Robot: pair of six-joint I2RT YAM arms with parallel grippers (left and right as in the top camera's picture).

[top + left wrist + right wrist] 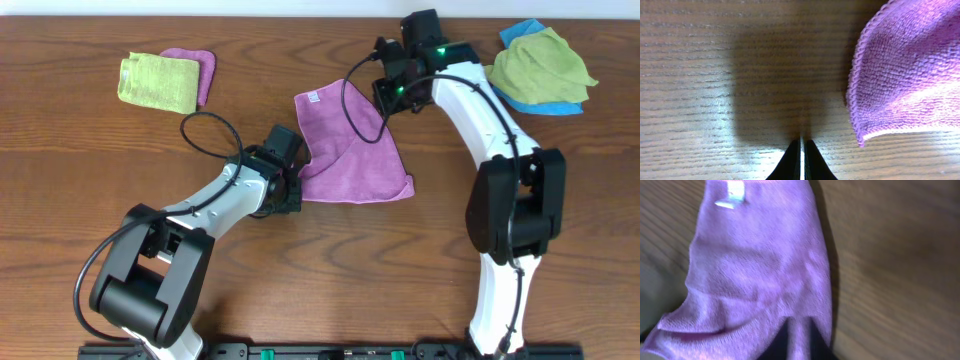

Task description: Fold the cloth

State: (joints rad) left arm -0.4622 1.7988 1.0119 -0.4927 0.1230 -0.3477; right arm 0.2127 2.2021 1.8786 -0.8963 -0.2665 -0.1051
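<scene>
I should move my left gripper over the cloth and, together with my right gripper, pull the cloth's near edge (352, 199) toward me, because my left gripper is closed beside the cloth's hemmed corner (861, 139).
The lilac-purple cloth (350, 150) lies partly folded on the wooden table, its white label (313, 97) near the far left corner. My right gripper (386, 104) is at the cloth's far right edge. In the right wrist view its fingers (801, 326) are slightly apart above the cloth (760, 270), holding nothing, with the label (732, 194) at the top. My left gripper (290, 192) sits at the cloth's near left edge. In the left wrist view its fingers (802, 144) are shut and empty over bare wood, with the cloth's hemmed corner (910, 75) to the right, not touching.
A lime-green cloth (158, 80) lies on a small purple cloth (203, 68) at the far left. Another green cloth (540, 62) lies on a blue cloth (558, 104) at the far right. The right arm's black cable (360, 110) loops over the cloth.
</scene>
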